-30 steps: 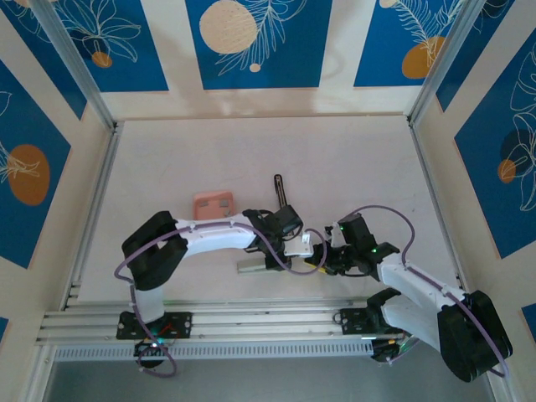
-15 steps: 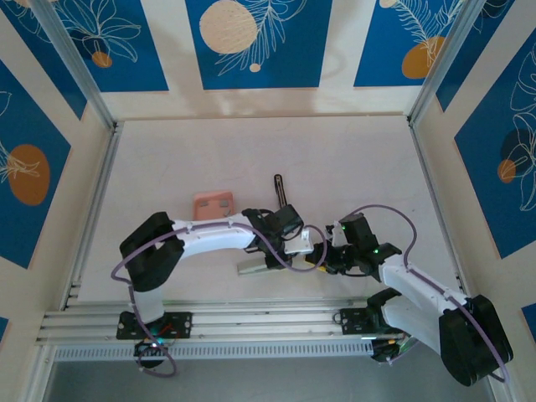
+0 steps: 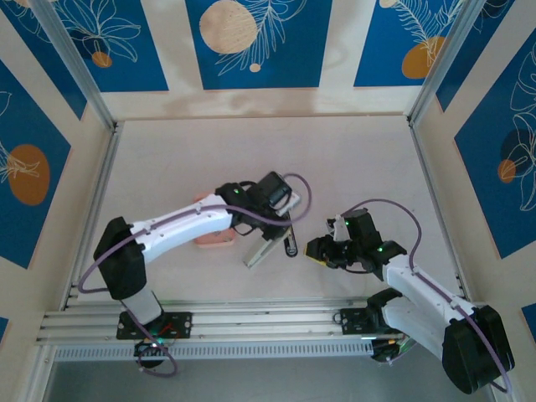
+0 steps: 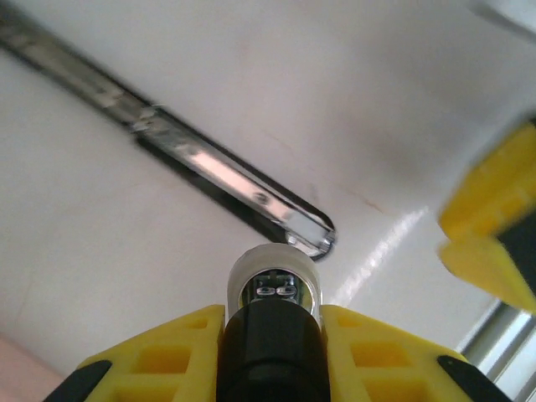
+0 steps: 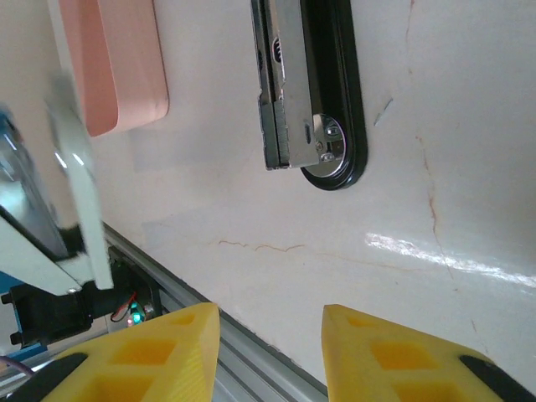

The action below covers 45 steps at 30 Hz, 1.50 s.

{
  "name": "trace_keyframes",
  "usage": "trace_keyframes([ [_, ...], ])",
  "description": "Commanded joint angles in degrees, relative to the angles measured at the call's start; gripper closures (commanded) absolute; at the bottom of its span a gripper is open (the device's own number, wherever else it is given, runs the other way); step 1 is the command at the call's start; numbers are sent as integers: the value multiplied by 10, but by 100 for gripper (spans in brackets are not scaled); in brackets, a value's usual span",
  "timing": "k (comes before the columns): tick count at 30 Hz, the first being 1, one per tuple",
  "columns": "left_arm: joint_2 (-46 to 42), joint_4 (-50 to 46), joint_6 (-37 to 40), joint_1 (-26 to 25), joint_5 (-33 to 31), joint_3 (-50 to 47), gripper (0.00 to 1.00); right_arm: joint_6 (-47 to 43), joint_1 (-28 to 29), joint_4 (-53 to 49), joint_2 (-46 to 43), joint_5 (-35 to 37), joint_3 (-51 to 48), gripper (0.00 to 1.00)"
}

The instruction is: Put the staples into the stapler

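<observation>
My left gripper should keep moving the silver-white piece, which hangs clear of the stapler, toward the open space by the pink tray until it lies flat.
The stapler lies at the table's middle. My left gripper is shut on a separate bar, which is black with a silver-white end. The stapler, a silver channel on a black strip, rests on the table just beyond that end. In the right wrist view the stapler sits ahead of my right gripper, which is open over bare table. My right gripper is just right of the stapler. No staples can be made out.
The salmon-pink tray lies left of the stapler, half under the left arm, and the tray shows no contents from here. Aluminium rails run along the near edge. The right gripper's yellow finger is at the right.
My left arm has swung back and to the left, carrying the bar round to a diagonal. The black strip still lies where it was. My right gripper has barely moved.
</observation>
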Motion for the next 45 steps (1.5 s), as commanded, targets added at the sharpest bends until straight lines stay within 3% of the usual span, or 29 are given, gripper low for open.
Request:
trace_keyframes([
  [1, -11, -6, -169, 55, -2, 7, 100, -10, -3, -21, -9, -2, 19, 63],
  [4, 8, 4, -227, 87, -12, 12, 100, -11, -3, -24, -14, 8, 23, 63],
  [9, 83, -49, -287, 106, -85, 81, 100, -17, -1, -32, -18, 22, 31, 63],
  [15, 191, -135, -312, 108, -155, 187, 100, -16, 2, -34, -20, 33, 34, 63],
  [22, 250, -119, -313, 116, -176, 215, 99, -12, 4, -35, -19, 43, 33, 63],
  [29, 290, -120, -310, 128, -171, 225, 90, -12, 4, -44, -13, 52, 41, 63],
  [38, 268, -100, -300, 132, -158, 224, 58, -27, 16, -55, 20, 70, 70, 61],
  [45, 197, -85, -279, 134, -172, 209, 55, -65, 36, -70, 91, 97, 129, 58],
])
